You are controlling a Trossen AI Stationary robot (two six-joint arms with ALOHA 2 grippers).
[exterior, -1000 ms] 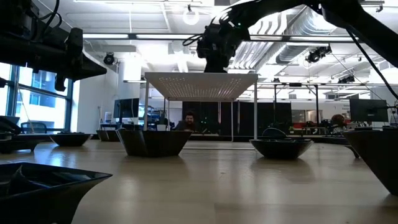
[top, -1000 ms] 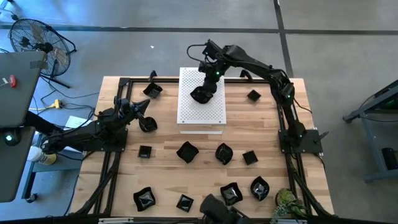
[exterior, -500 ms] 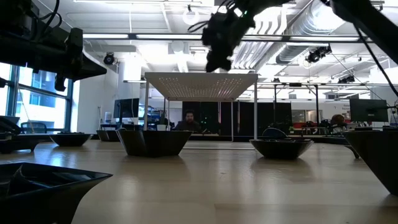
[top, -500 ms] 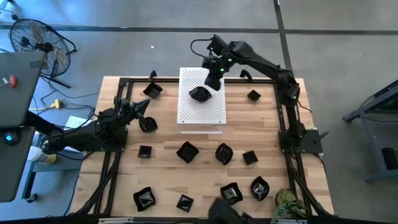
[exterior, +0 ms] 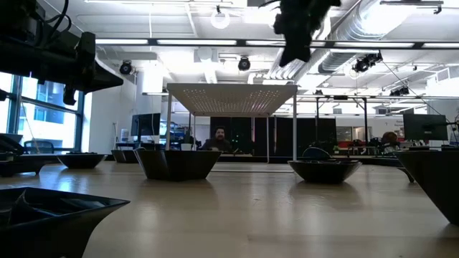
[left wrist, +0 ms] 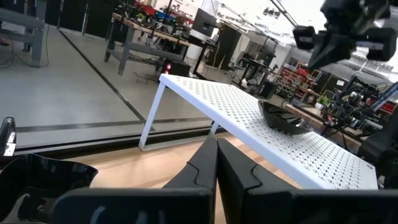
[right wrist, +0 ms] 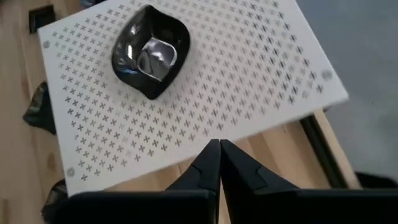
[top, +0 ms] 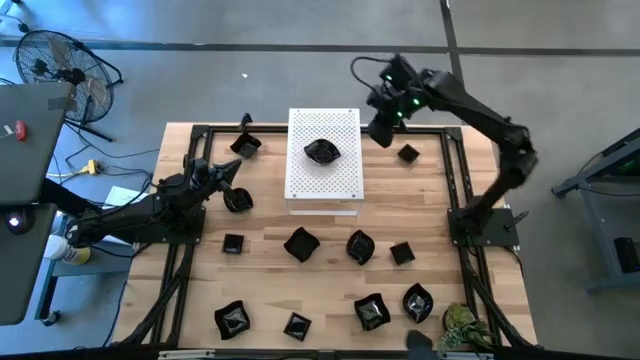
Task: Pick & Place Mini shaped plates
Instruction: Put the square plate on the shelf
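Note:
I can see a small black plate (top: pixel 408 153) lying free beside the white board, so I should go on moving my right gripper toward that plate until its fingers open above the plate.
One mini shaped plate (top: pixel 321 152), black, glossy and wavy-edged, rests on its base on the white perforated board (top: pixel 345 185); it also shows in the right wrist view (right wrist: pixel 151 51) and the left wrist view (left wrist: pixel 283 118). My right gripper (top: pixel 380 130) hangs shut, high above the board's far right corner, clear of the plate. Its fingertips meet in the right wrist view (right wrist: pixel 219 149). My left gripper (top: pixel 236 170) waits shut at the table's left, level, beside another plate (top: pixel 237 199). Several more black plates lie on the wood, such as the plate (top: pixel 301 243) and the plate (top: pixel 407 153).
The board stands on thin legs (left wrist: pixel 151 118) above the table's far middle. Black frame rails (top: pixel 455 170) run along the table's edges. A small plant (top: pixel 460 325) sits at the near right corner. A fan (top: pixel 60 70) stands off the far left. A person (exterior: pixel 219 137) sits beyond the table.
My right gripper has drawn away from the plate on the board, rising and swinging toward the table's right edge. The plate stays where it was set, around the board's middle.

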